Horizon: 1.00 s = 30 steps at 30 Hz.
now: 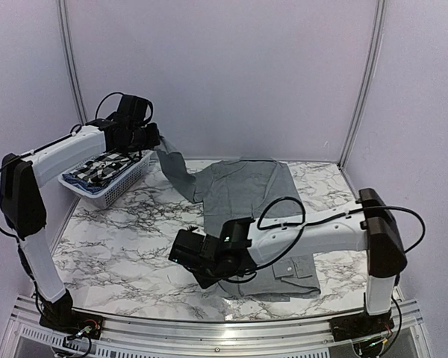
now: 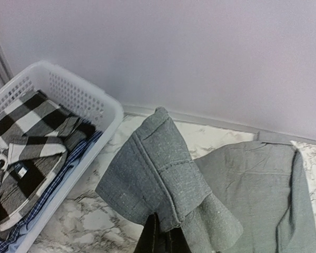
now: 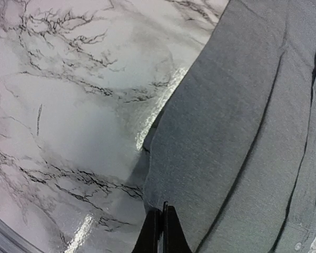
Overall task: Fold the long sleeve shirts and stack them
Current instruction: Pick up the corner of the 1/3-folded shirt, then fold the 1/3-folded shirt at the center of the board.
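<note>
One side of the shirt (image 3: 163,182) is pinched at cuff and hem by my grippers, so my right gripper should now fold that side inward until it gets to the shirt's middle.
A mid-grey long sleeve shirt (image 1: 243,190) lies spread over the marble table (image 1: 119,246). One of its sleeves (image 1: 175,170) is lifted toward the back left. My left gripper (image 1: 155,142) hangs above the table beside the basket, shut on that sleeve's cuff (image 2: 158,174). In the left wrist view its jaws (image 2: 166,234) pinch the cuff's edge and the cloth droops away from them. My right gripper (image 1: 207,280) sits low at the shirt's near-left edge. There its jaws (image 3: 163,221) are shut on the edge of the grey fabric (image 3: 237,132).
A white perforated basket (image 1: 118,186) stands at the back left, its rim (image 2: 68,79) close to the raised cuff. In it lie a folded black-and-white checked shirt (image 2: 26,137) and a blue checked one (image 2: 0,242). Walls close the back and sides.
</note>
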Tool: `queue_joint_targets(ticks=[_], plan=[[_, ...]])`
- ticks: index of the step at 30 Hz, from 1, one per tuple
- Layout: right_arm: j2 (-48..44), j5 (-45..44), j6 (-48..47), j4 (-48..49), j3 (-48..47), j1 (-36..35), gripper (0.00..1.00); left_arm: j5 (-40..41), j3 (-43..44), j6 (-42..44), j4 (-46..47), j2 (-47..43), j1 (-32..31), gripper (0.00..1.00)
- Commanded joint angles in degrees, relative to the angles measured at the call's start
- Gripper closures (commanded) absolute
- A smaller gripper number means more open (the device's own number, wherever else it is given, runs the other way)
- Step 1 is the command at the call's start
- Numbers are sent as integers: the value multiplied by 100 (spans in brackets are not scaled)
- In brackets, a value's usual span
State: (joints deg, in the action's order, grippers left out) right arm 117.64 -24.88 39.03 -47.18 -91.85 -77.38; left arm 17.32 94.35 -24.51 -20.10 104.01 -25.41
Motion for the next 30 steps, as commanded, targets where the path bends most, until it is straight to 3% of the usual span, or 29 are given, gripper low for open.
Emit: queue_joint_targets(ticks=[1,16,30], plan=[[-877,-447,669,178,534,114,100,-337,810,85,-3,343,-294,100],[-2729,-738,2544,110,3016,145,100,-589,2991,-509,813,2006,-1659,100],[-2978,-530,2813,266,3587,129,100,-772,3844,-488,1943,2552,-2192,100]])
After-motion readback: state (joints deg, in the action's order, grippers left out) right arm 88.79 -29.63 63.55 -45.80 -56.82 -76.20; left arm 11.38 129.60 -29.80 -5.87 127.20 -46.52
